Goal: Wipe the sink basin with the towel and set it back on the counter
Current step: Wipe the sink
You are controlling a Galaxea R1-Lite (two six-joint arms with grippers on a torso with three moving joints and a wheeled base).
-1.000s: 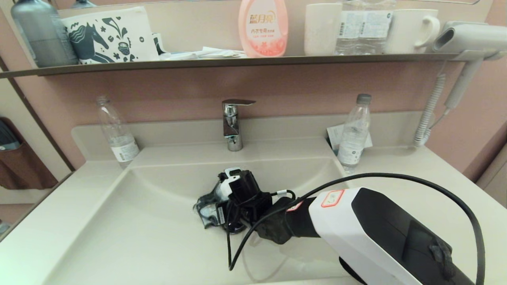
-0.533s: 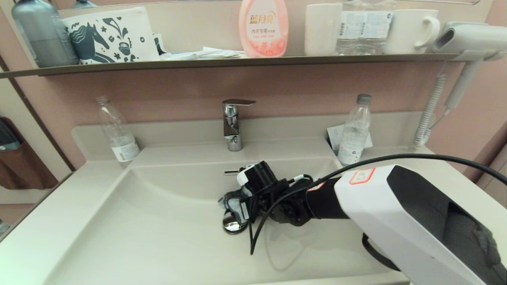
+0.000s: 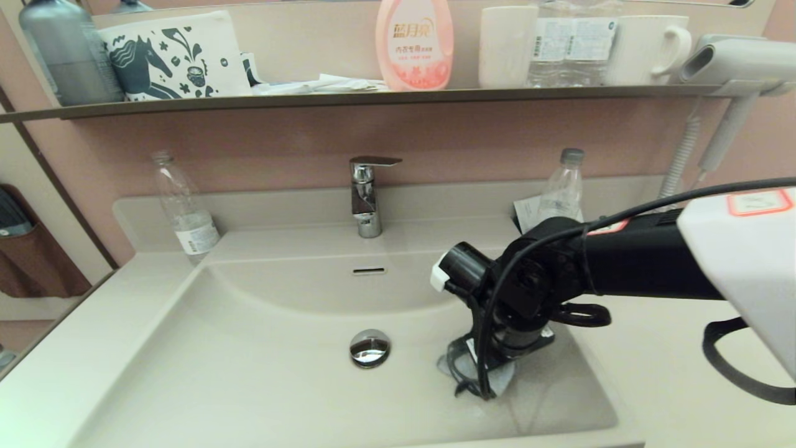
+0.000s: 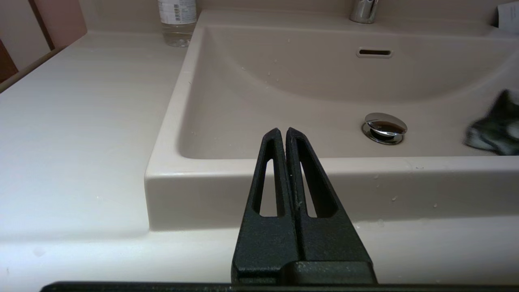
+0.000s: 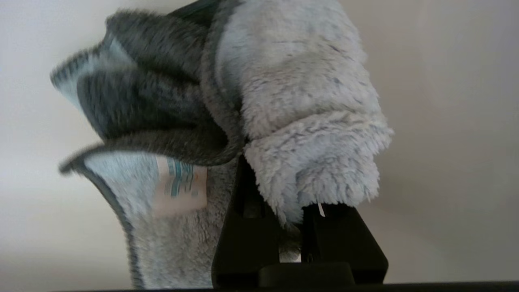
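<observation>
Water drops (image 4: 269, 74) are on the basin's side away from the towel, so my right gripper should go back and wipe across the basin's bottom past the drain plug.
The cream-white sink basin (image 3: 261, 373) has a chrome drain plug (image 3: 369, 346) and a slot overflow (image 3: 368, 270). My right gripper (image 3: 482, 373) points down into the basin's right part, right of the drain, shut on the light blue towel (image 3: 500, 375). The bunched towel (image 5: 300, 121) wraps over the fingers and shows its white tag (image 5: 180, 184); it presses on the basin floor. My left gripper (image 4: 282, 132) is shut and empty, parked in front of the basin's front rim (image 4: 365, 166). The counter (image 3: 671, 348) runs on both sides of the basin.
A chrome faucet (image 3: 367, 196) stands behind the basin. Plastic bottles stand at the back left (image 3: 183, 208) and back right (image 3: 559, 193) of the counter. A dark shelf (image 3: 373, 96) above carries bottles and mugs. A hair dryer (image 3: 734, 62) hangs at the right wall.
My right gripper has swept the towel across the basin floor from left of the drain to its right side, uncovering the drain plug. The left arm has not moved.
</observation>
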